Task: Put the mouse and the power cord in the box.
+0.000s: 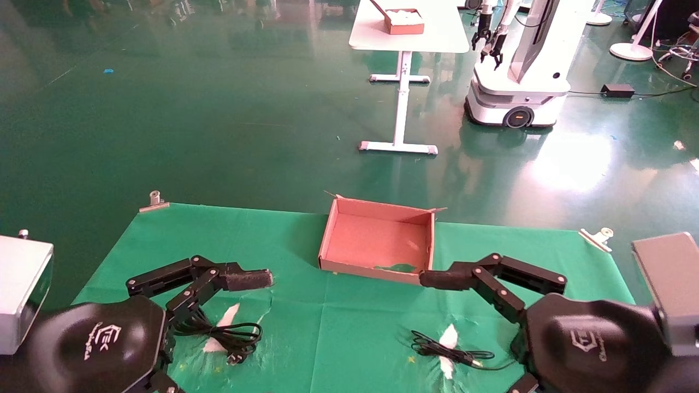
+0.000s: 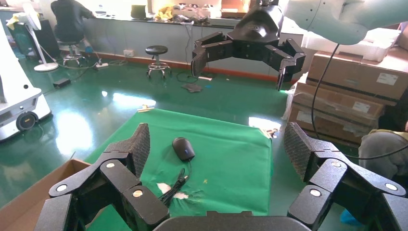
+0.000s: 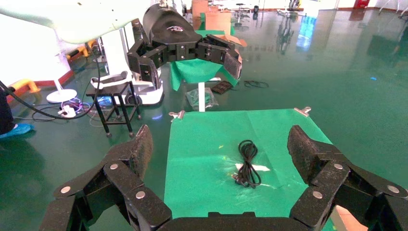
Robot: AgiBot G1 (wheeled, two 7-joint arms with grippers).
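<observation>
The power cord (image 1: 219,333) will stay bundled and bring its plug along when the robot lifts it, because the black loops (image 1: 246,334) lie gathered in a narrow bundle.
The brown cardboard box (image 1: 377,240) sits open and empty at the far middle of the green cloth. The power cord (image 1: 229,333) lies looped near the front left, also seen as the power cord (image 3: 248,163). My left gripper (image 2: 217,139) hovers open above it, one finger (image 1: 240,279) pointing toward the box. The black mouse (image 2: 183,148) rests at the front right; in the head view only its thin wire (image 1: 442,352) shows, the body hidden by my right arm. My right gripper (image 3: 221,139) is open above that spot, one finger (image 1: 442,279) near the box's torn front wall.
Silver clips (image 1: 154,201) (image 1: 598,237) pin the cloth's far corners. White torn patches (image 1: 449,341) show in the cloth near both cables. Beyond the table stand a white table (image 1: 409,33) with a small box and another robot (image 1: 519,71).
</observation>
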